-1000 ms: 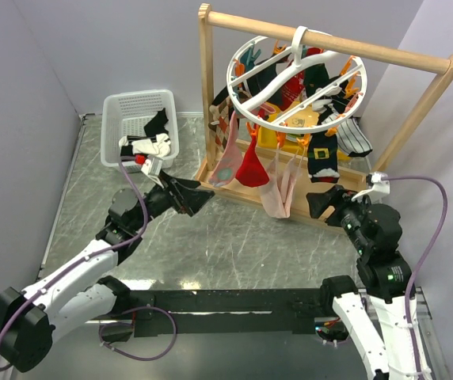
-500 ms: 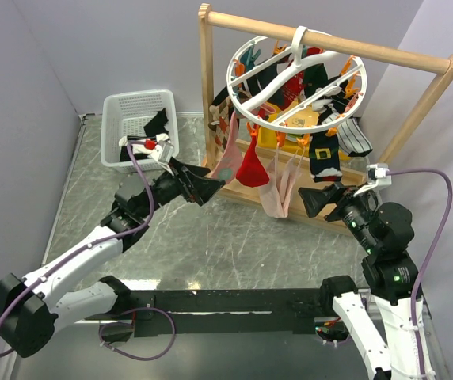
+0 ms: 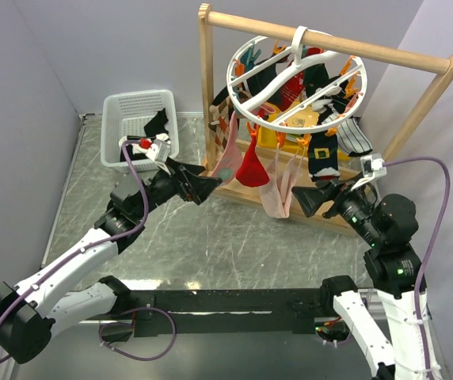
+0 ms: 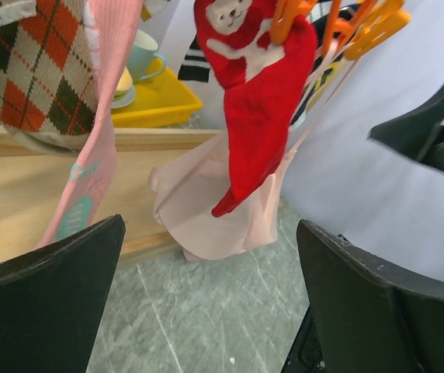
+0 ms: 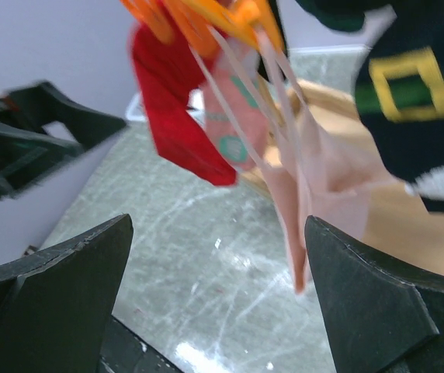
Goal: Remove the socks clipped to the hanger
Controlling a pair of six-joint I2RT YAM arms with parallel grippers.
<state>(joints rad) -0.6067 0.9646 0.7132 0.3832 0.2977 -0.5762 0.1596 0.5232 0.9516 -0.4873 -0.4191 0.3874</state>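
Observation:
The red sock [image 3: 251, 168] is hanging limp from the orange clips [image 3: 253, 130]. Its freed top will fall over when I carry the sock by its lower end.
The white round hanger [image 3: 242, 111] with orange clips hangs from the wooden rail, with several socks clipped to it. A red sock [image 3: 252, 168] [image 4: 257, 93] [image 5: 171, 116], pale pink socks [image 3: 278, 194] [image 4: 206, 210] [image 5: 307, 194], a pink sock [image 3: 228, 158] [image 4: 102, 116] and a black sock with a yellow buckle [image 3: 321, 158] [image 5: 412, 101] hang lowest. My left gripper [image 3: 208, 188] [image 4: 206, 311] is open and empty, just left of the pink sock. My right gripper [image 3: 306, 200] [image 5: 218, 311] is open and empty, just right of the pale pink socks.
The hanger hangs on a tall wooden frame [image 3: 385, 55] with a wooden base [image 3: 234, 190]. A white basket [image 3: 116, 107] at the back left holds some socks. A yellow tray [image 4: 160, 97] with a cup sits behind the frame. Grey walls close in both sides.
Both grippers have risen and moved toward the hanging socks, the left from the left side, the right from the right side. The socks hang as before.

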